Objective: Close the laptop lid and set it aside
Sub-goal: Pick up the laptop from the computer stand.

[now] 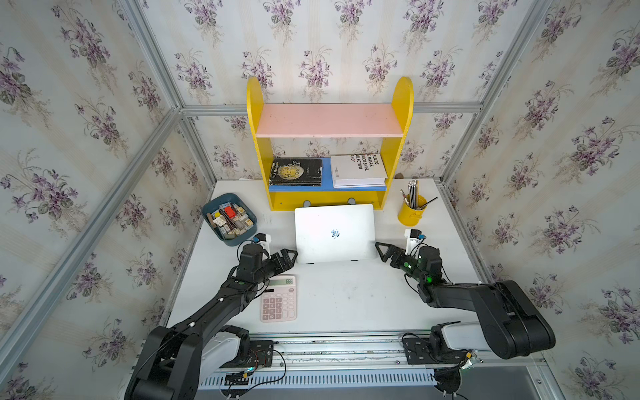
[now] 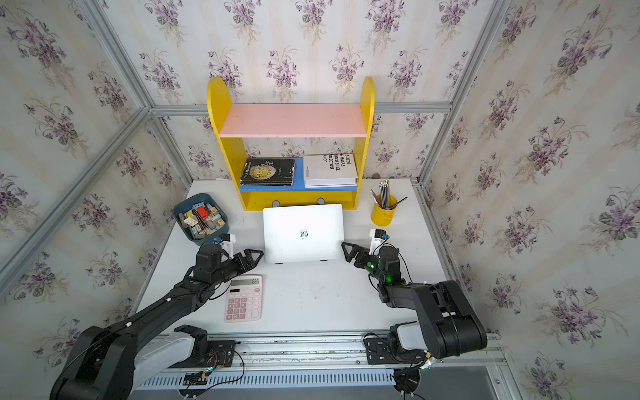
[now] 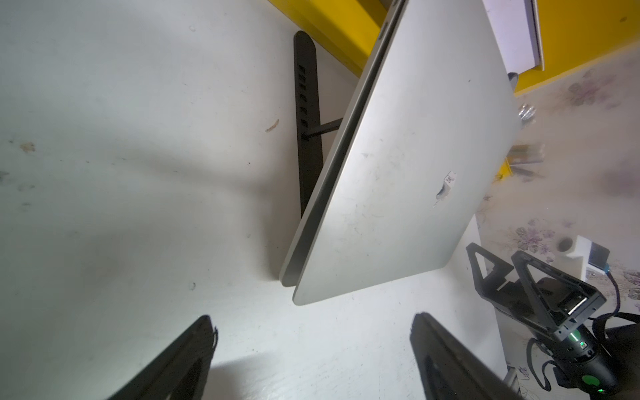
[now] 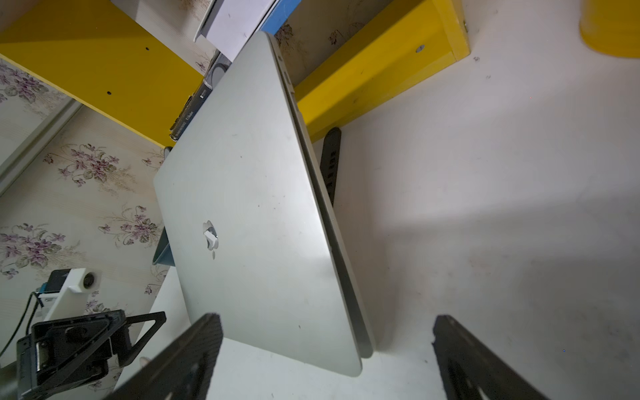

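My right gripper has the laptop's lid and base edges (image 4: 349, 310) both between its open fingers, so it should keep moving toward the laptop's near corner (image 4: 363, 363) and close there.
The silver laptop (image 1: 334, 233) (image 2: 303, 233) sits tilted on a black stand (image 3: 306, 104) in front of the shelf. Its lid (image 3: 398, 173) (image 4: 249, 225), apple logo up, is slightly ajar, with a gap along the side edges that widens toward the front. My left gripper (image 1: 293, 258) (image 2: 259, 254) (image 3: 313, 318) is open just off the laptop's near left corner, touching nothing. At the near right corner my right gripper (image 1: 380, 251) (image 2: 345, 250) (image 4: 327, 318) is open too, the corner showing between its fingers without contact.
A pink calculator (image 1: 278, 298) lies by the left arm. A blue bin of blocks (image 1: 229, 219) stands at back left, a yellow pencil cup (image 1: 411, 211) at back right. The yellow shelf (image 1: 329, 202) with books is right behind the laptop.
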Tool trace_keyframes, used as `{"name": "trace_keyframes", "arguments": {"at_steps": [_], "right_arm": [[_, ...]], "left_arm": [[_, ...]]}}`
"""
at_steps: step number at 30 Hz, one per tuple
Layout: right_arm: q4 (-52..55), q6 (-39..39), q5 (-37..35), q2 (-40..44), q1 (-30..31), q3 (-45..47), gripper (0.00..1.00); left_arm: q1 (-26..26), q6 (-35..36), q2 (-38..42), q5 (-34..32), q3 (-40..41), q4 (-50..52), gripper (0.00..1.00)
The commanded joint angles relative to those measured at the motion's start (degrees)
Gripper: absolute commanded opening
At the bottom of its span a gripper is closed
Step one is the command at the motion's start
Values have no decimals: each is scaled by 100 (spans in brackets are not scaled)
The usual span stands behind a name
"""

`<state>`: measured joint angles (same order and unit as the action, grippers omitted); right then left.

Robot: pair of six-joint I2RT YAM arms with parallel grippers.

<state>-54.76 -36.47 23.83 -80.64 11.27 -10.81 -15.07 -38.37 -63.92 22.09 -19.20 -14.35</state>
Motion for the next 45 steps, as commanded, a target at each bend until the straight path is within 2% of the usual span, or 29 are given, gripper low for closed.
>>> {"name": "trace_keyframes", "arguments": {"at_steps": [1, 6, 14, 22, 33, 45], "right_arm": [[-787, -390, 235, -185, -71, 109, 98], [-1385, -663, 441, -677, -73, 237, 97], [-2980, -1341, 812, -1865, -79, 369, 93], [-4320, -1839, 1148, -2910, -80, 339, 91], [-4319, -1926, 1403, -3000, -74, 158, 85], [-4282, -2131, 1699, -3054, -72, -107, 73]], "left_arm": [[0, -91, -289, 70, 19, -686, 92], [-13, -199, -909, 216, 54, -1293, 91], [-13, -310, -1873, 392, 66, -2039, 90], [-25, -357, -2305, 520, 24, -2368, 87], [-64, -409, -2507, 672, -39, -2572, 78], [-84, -519, -2556, 777, -90, -2714, 68]]}}
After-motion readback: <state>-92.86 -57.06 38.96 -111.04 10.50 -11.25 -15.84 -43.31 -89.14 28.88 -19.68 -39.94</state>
